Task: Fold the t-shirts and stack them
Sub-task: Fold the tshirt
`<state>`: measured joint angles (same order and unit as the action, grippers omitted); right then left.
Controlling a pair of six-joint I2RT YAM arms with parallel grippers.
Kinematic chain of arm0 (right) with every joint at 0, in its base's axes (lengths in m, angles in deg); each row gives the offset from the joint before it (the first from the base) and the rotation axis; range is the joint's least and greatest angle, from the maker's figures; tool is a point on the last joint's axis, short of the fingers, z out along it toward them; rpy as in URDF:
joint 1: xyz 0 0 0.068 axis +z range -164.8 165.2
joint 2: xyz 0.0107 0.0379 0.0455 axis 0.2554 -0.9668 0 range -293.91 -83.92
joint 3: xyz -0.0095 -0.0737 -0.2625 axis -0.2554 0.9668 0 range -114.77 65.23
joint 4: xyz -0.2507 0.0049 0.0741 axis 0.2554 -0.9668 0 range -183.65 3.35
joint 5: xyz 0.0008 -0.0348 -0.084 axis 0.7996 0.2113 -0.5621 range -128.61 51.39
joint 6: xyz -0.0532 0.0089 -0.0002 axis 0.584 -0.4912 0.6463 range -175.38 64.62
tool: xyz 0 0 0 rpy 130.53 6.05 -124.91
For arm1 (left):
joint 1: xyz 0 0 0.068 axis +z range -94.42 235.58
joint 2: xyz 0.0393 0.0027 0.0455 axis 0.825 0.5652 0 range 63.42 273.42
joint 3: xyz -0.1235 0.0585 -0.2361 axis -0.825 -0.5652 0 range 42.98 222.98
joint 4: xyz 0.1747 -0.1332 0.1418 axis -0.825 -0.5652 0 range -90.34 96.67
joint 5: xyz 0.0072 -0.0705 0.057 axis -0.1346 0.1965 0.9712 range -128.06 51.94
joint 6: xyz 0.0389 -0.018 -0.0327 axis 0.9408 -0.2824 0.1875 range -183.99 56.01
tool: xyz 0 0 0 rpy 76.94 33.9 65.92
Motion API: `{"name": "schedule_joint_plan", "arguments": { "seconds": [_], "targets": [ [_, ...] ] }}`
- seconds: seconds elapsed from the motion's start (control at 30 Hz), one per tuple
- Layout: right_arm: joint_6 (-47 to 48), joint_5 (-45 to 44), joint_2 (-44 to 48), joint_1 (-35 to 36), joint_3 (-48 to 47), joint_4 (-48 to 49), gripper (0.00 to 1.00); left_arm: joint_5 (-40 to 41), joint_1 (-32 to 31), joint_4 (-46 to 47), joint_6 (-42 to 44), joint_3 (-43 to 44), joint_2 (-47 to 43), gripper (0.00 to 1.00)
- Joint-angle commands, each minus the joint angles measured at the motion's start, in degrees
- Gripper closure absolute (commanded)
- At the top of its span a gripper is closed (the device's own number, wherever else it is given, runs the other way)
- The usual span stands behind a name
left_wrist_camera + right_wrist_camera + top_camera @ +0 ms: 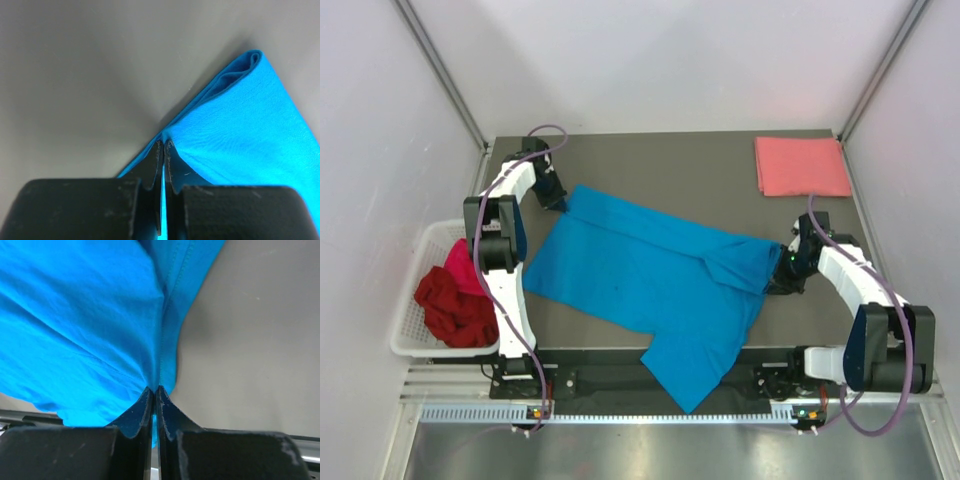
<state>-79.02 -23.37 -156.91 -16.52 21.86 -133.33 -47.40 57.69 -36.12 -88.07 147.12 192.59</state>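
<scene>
A flap of the bright blue t-shirt (745, 264) is folded over close to my right gripper, so next I move my left gripper away from the t-shirt's corner and grab the flap's edge (710, 268).
The bright blue t-shirt (650, 280) lies spread across the middle of the table, one part hanging over the near edge. My left gripper (560, 200) is shut on its far left corner; in the left wrist view (164, 145) the cloth (240, 135) runs between the jaws. My right gripper (782, 268) is shut on the shirt's right edge, seen in the right wrist view (155, 389) with cloth (90, 320) bunched at the tips. A folded salmon pink t-shirt (802, 166) lies at the far right corner. The dark red t-shirt (450, 305) and magenta t-shirt (462, 266) sit in the basket.
The white lattice basket (412, 325) stands off the table's left edge, beside the left arm. White enclosure walls and metal posts surround the dark table (660, 160). A metal rail runs along the near edge.
</scene>
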Motion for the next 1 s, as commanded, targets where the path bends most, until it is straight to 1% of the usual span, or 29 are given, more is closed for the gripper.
{"name": "schedule_joint_plan", "arguments": {
  "seconds": [0.0, 0.17, 0.27, 0.3, 0.33, 0.37, 0.4, 0.43, 0.47, 0.5, 0.6, 0.63, 0.7, 0.77, 0.8, 0.83, 0.9, 0.97],
  "targets": [
    [-0.9, -2.3, -1.2, 0.5, 1.3, 0.9, 0.98, 3.8, 0.4, -1.4, 0.8, -1.7, 1.9, 1.0],
    [-1.8, -4.7, -3.3, 0.6, 2.9, 1.1, 0.98, 4.1, 0.4, -1.3, 1.0, -1.5, 2.2, 1.0],
    [-2.0, -3.8, -4.8, 0.6, 3.6, 2.2, 0.96, 4.3, 0.4, -1.3, 1.0, -1.3, 2.4, 1.0],
    [-1.9, -2.8, -5.1, 0.6, 3.7, 2.5, 0.84, 4.2, 0.4, -1.3, 1.1, -1.3, 2.5, 0.99],
    [-1.3, -1.5, -5.6, 0.6, 3.6, 2.4, 0.75, 4.2, 0.4, -1.9, 1.4, -1.2, 2.5, 0.91],
    [-0.4, -0.5, -5.2, 0.6, 2.2, 1.9, 0.65, 4.0, 0.4, -2.3, 1.6, -1.3, 2.1, 0.86],
    [-0.4, -1.2, -4.2, 0.5, 1.0, 0.7, 0.52, 4.1, 0.5, -2.4, 1.7, -1.7, 1.4, 0.8],
    [-0.4, -2.2, -1.4, 0.5, -0.3, 0.4, 0.44, 4.3, 0.5, -2.2, 1.6, -2.7, 0.7, 0.7],
    [-0.6, -4.1, -0.3, 0.4, -3.2, 0.3, 0.37, 4.7, 0.4, -1.9, 1.3, -3.4, -1.3, 0.63],
    [-1.0, -4.3, 0.3, 0.0, -4.7, 1.3, 0.28, 4.8, 0.4, -1.6, 1.0, -4.1, -2.3, 0.59],
    [-1.9, -3.3, -3.2, -1.8, -10.1, 2.6, 0.26, 5.1, 0.4, -1.2, -1.1, -5.6, -6.1, 0.55],
    [-2.1, -2.9, -6.1, -2.3, -11.2, 3.3, 0.26, 5.0, 0.4, -1.1, -2.5, -5.7, -6.8, 0.54],
    [-3.3, 0.0, -8.6, -4.5, -13.2, 5.2, 0.26, 3.8, 0.3, 0.9, -3.7, -5.8, -8.7, 0.54],
    [-5.4, 3.9, -10.8, -6.0, -13.5, 9.7, 0.27, 0.4, 0.1, 3.1, -5.3, -5.9, -9.8, 0.57],
    [-6.1, 4.9, -11.6, -7.1, -13.8, 10.8, 0.3, -0.9, -0.1, 6.1, -5.7, -5.9, -9.8, 0.63],
    [-6.9, 5.4, -13.6, -7.5, -14.3, 11.5, 0.32, -4.1, -0.1, 7.4, -6.6, -5.7, -9.6, 0.66],
    [-8.5, 6.5, -15.6, -7.9, -15.5, 13.3, 0.37, -7.4, -0.4, 10.0, -7.6, -4.8, -7.4, 0.77],
    [-9.8, 6.9, -18.0, -8.2, -16.1, 15.5, 0.43, -12.1, -0.8, 10.4, -8.8, -1.8, -3.6, 0.83]
  ]
}}
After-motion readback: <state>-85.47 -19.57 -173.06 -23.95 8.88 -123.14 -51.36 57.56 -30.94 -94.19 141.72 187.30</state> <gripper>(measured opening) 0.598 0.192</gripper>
